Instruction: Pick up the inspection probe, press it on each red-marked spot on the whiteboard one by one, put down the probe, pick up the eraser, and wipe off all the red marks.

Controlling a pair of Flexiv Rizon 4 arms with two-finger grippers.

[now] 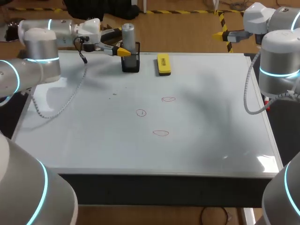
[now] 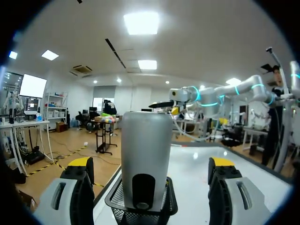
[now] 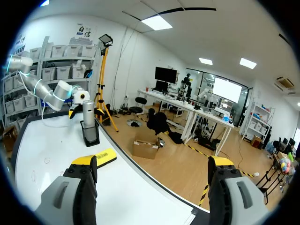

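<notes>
The black mesh rim sits wide around the inspection probe, so I expect the probe to slide out freely and leave the holder standing when I lift it.
The inspection probe, a grey cylinder, stands upright in a black mesh holder at the whiteboard's far edge. My left gripper is level with the probe, open. In the left wrist view the probe stands between the yellow-tipped fingers with a gap on each side. A yellow eraser lies just right of the holder. Three red marks are drawn mid-board. My right gripper hangs open beyond the far right corner, holding nothing; from there the probe and eraser show ahead.
The whiteboard covers nearly the whole table, its edges framed in metal. A coiled grey cable from my left arm droops over the board's left part. My right arm's cable hangs at the right edge.
</notes>
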